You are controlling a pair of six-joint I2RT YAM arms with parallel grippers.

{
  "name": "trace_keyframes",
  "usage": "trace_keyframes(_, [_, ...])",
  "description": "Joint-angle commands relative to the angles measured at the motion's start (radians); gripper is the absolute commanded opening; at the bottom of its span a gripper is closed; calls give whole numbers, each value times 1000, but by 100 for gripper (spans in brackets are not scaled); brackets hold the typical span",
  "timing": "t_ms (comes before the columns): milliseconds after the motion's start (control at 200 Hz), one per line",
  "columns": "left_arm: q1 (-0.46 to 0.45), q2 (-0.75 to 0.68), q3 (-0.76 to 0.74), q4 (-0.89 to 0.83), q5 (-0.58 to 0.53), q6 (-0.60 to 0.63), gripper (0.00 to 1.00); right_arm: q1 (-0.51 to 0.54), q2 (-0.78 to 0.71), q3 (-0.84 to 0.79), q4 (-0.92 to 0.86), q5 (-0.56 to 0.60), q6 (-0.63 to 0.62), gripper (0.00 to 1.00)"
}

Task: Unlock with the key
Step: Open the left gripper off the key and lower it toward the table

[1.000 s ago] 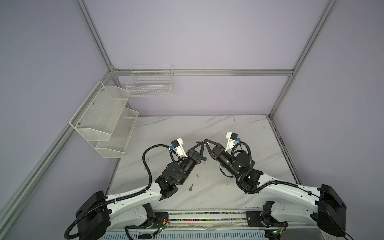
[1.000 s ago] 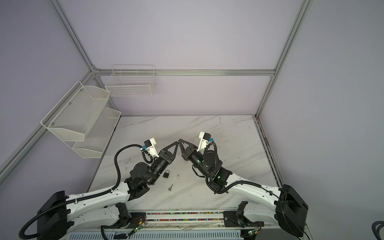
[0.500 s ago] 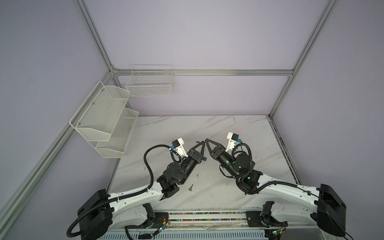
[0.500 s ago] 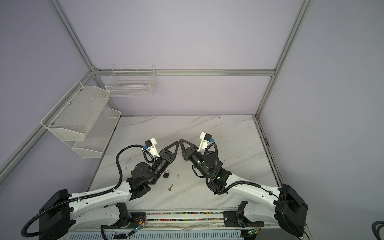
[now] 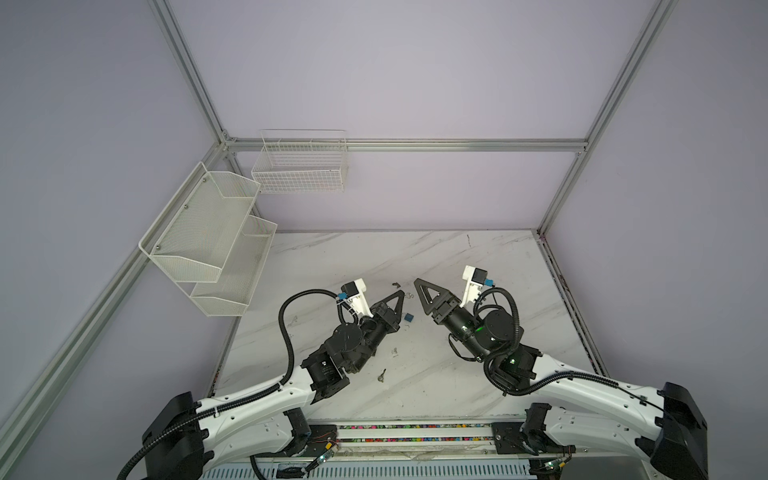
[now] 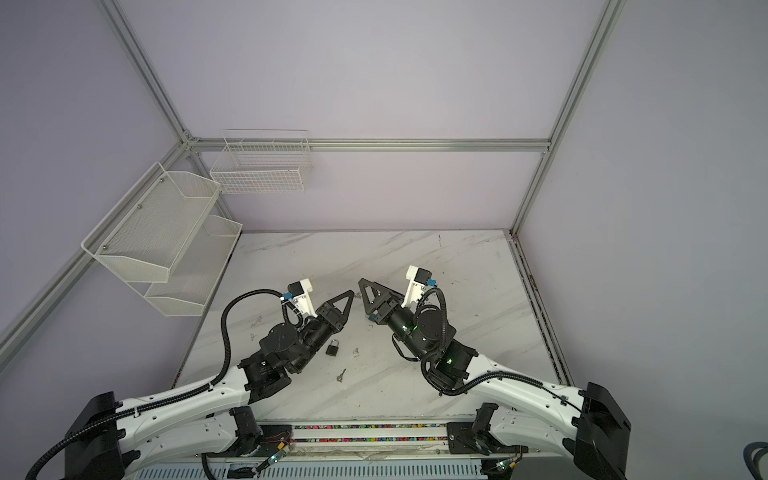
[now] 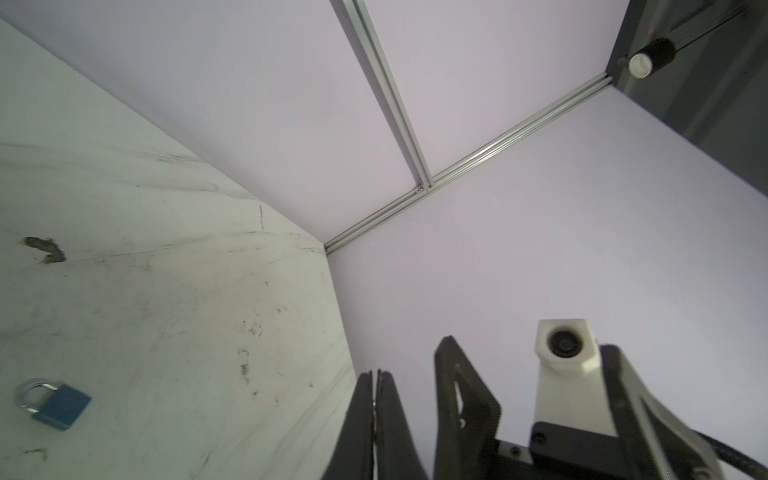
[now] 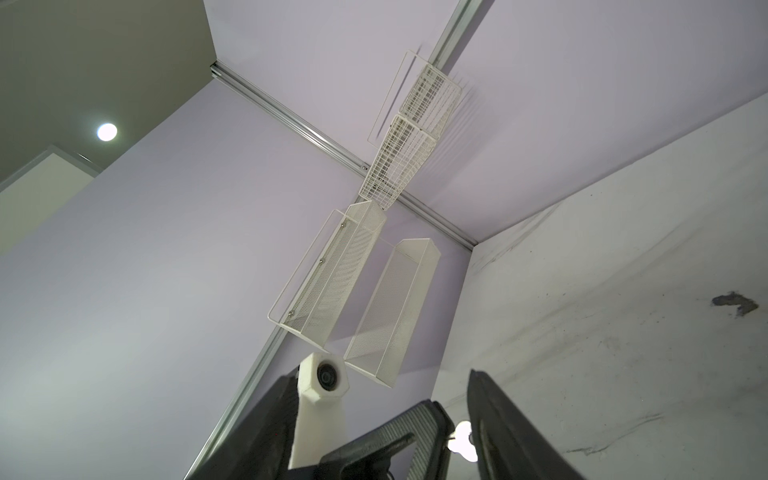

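Next, I take the head with my right gripper, freeing the blade for unlocking, as the key's head sticks out of my left gripper, its blade inside.
My left gripper is raised over the table's middle, shut on a small silver key. The key's bright head sticks out sideways from the left fingertips. My right gripper faces it tip to tip, open, its fingers either side of the key head without pressing it. A blue padlock lies flat on the marble below both tips, also in the left wrist view as the padlock. A black padlock lies beside the left wrist.
A second key lies loose nearer the front edge. A dark scrap sits just behind the grippers. White mesh shelves and a wire basket hang on the left and back walls.
The right gripper has opened its jaws; before, they were shut at the left gripper's tip. Both arms have drawn back a little, leaving a small gap between the grippers.
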Motion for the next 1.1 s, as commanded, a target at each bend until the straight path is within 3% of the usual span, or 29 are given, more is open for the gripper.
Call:
trace_keyframes(0, [71,-40,144,-202,132,141,0,-45,-64,13,-133,-62,-70,72])
trace_keyframes(235, [237,-1,277,-374,500,350,0,-252,-58,77,-289,-570,-186,72])
trace_keyframes(350, [281,37,330,-442,604,440,0,-306,-16,107,-345,-775,-262,70])
trace_keyframes(495, [321,67,347,-417,711,472,0,-386,61,104,-331,-944,-270,62])
trace_keyframes(785, [342,113,385,-402,842,507,0,-434,126,136,-310,-1037,-331,53])
trace_keyframes(1095, [342,143,402,-374,886,504,0,-440,179,137,-250,-1108,-328,50])
